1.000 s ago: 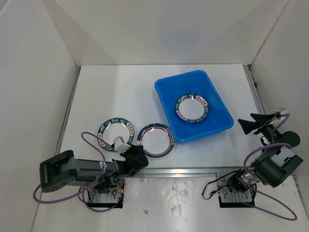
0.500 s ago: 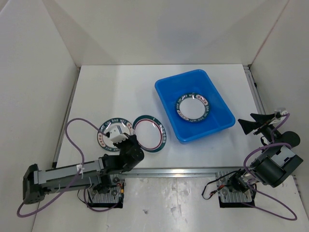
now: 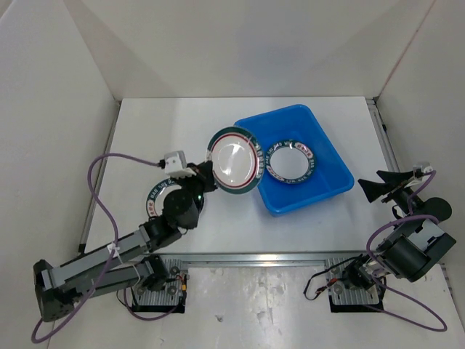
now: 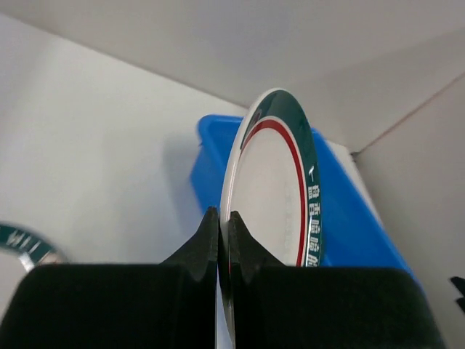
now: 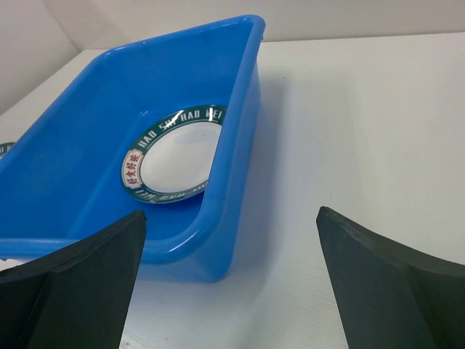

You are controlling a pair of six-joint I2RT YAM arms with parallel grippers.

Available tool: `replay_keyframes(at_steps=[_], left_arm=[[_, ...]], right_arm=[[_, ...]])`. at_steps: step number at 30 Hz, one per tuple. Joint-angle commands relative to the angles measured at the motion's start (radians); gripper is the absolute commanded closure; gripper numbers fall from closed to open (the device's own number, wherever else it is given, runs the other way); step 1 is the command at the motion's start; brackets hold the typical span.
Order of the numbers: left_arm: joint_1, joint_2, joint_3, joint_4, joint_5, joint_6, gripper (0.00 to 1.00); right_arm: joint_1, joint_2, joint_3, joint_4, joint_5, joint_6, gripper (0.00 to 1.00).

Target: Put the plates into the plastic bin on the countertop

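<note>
My left gripper should keep going over the flat plate inside (image 3: 290, 161) and let go there, since the red-ringed plate (image 3: 235, 160) is face up and clear above the bin's edge.
My left gripper (image 3: 205, 174) is shut on the rim of the red-ringed plate (image 3: 232, 161) and holds it tilted in the air over the left edge of the blue plastic bin (image 3: 327, 189). In the left wrist view the plate (image 4: 272, 182) stands on edge between my fingertips (image 4: 224, 218), with the bin (image 4: 349, 211) behind it. A second plate (image 3: 290, 160) lies flat inside the bin and also shows in the right wrist view (image 5: 174, 154). A third plate (image 3: 161, 195) lies on the countertop (image 3: 160, 131), partly hidden under my left arm. My right gripper (image 3: 372, 187) is open and empty, right of the bin.
White walls stand on the left, back and right of the countertop. A metal rail (image 3: 261, 256) runs along its front edge and another (image 3: 383, 138) along its right side. Purple cables (image 3: 98, 196) loop from the left arm.
My left gripper has lifted the red-ringed plate off the countertop and carried it up and to the right, to the bin's left edge. The right arm has not moved.
</note>
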Motion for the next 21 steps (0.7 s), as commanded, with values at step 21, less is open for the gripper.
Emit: replay_keyframes(at_steps=[21], left_arm=[[0.329, 1.036, 0.781, 0.037, 0.740, -0.187, 0.97]], right_arm=[[-0.003, -0.021, -0.007, 0.278, -0.014, -0.025, 0.00]])
